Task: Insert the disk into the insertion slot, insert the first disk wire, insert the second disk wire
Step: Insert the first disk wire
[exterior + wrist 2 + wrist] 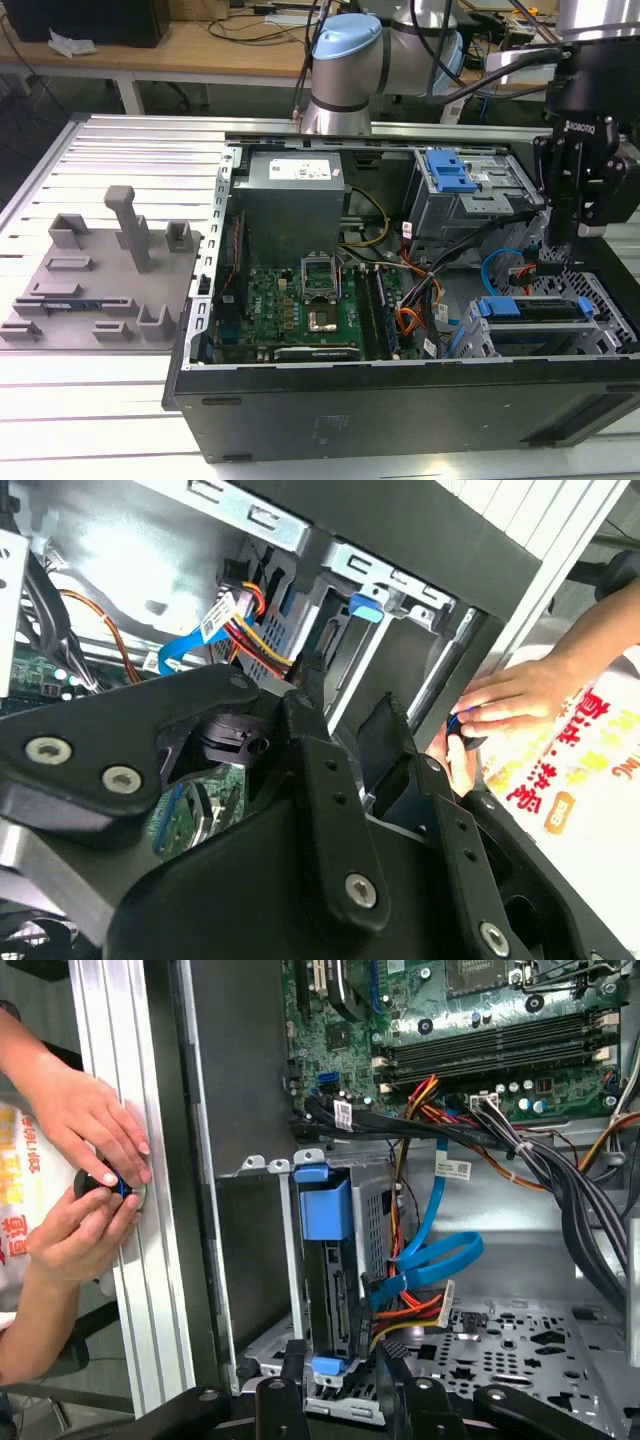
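My gripper will make the wire bundle (pixel 396 1222) bend and follow across to its end when I carry the dark plug, because the orange wires curve with slack (pixel 412 1308) beside the disk.
The disk (pixel 335 1305), black in its bright blue frame (pixel 325 1210), sits inside the insertion slot (pixel 372 1210), a low grey cage; in the exterior view the disk (pixel 530 308) lies at the case's right end. My gripper (pixel 556 250) hangs just above it, open and holding nothing, its fingers either side of the disk's near end in the first wrist view (pixel 340 1360). The second disk wire (pixel 440 1260), a light-blue looped cable, lies beside the disk with its end near the disk's edge. An orange and black wire bundle (pixel 410 1310) runs there too; I cannot tell whether either plug is seated.
A taller grey cage with a blue handle (pixel 450 170) stands behind the slot. The motherboard (pixel 300 305) and power supply (pixel 290 200) occupy the case's left. A person's hands (pixel 85 1170) work on a small dark object at the aluminium rail (pixel 125 1110) outside the case.
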